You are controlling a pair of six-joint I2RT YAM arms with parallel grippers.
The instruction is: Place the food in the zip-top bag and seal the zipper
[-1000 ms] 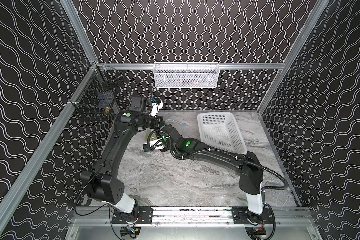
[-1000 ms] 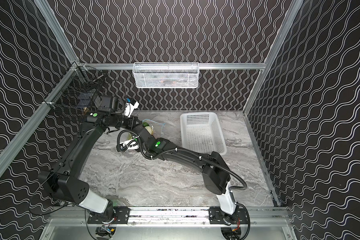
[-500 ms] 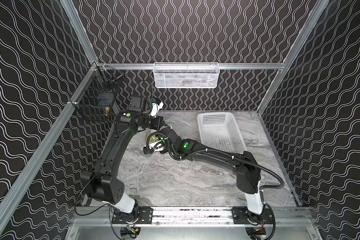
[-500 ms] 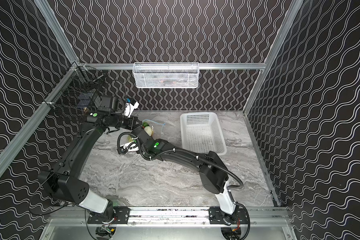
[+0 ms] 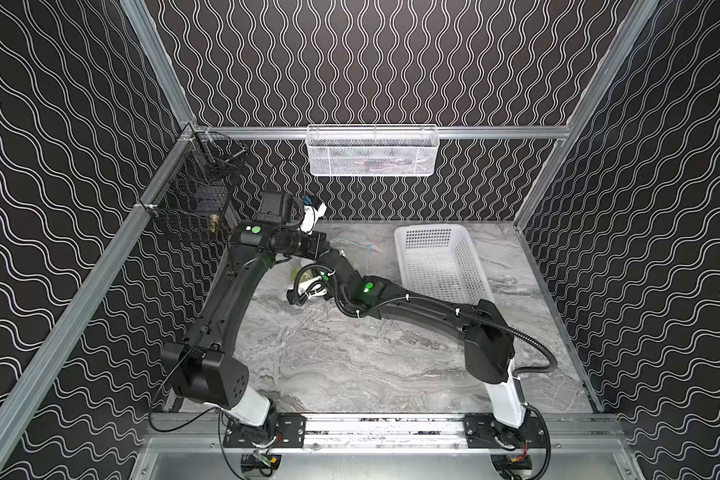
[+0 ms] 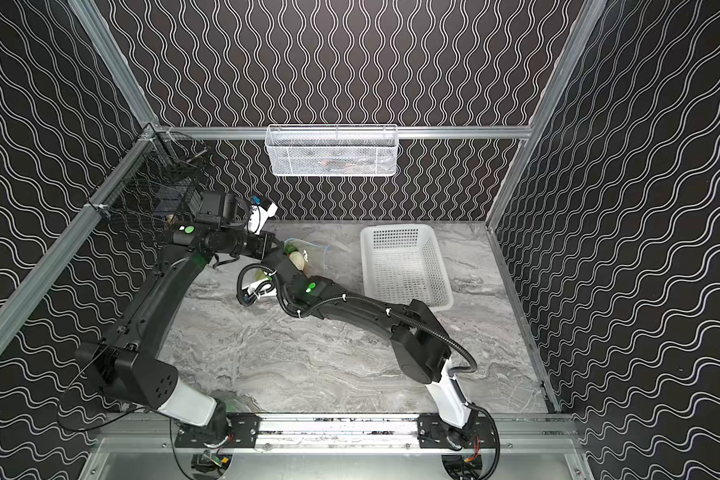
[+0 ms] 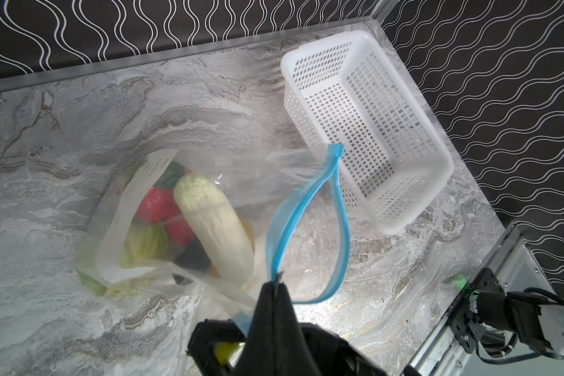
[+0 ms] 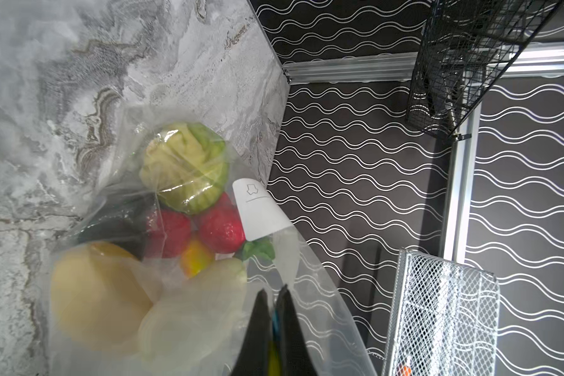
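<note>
My left gripper is holding the zipper strip (image 7: 275, 268) in the way of the yellow slider tab. I should move my left gripper to the zipper strip's end behind the slider tab.
The clear zip-top bag (image 7: 241, 169) lies on the marble table with its mouth lifted. The food is inside it: the white radish (image 7: 215, 221), red fruits (image 8: 222, 228), green cabbage (image 8: 186, 169), a yellow potato-like piece (image 8: 95, 293), an orange-red piece (image 8: 196, 258) and a dark one (image 8: 114, 228). The blue zipper (image 7: 273, 250) hangs in an open loop. My left gripper (image 7: 276, 285) is shut on the zipper strip. My right gripper (image 8: 274, 291) is shut on the strip at the yellow slider tab (image 8: 274, 358), close beside the left one. In both top views the arms hide the fingertips.
An empty white perforated basket (image 5: 441, 266) stands to the right of the bag (image 6: 312, 249). A white wire basket (image 5: 371, 151) hangs on the back wall. A black wire basket (image 5: 196, 195) hangs at the back left corner, just behind my left wrist.
My right arm has edged left toward the bag's mouth and its gripper has gone from open to shut at the slider end. The left arm has stayed still.
</note>
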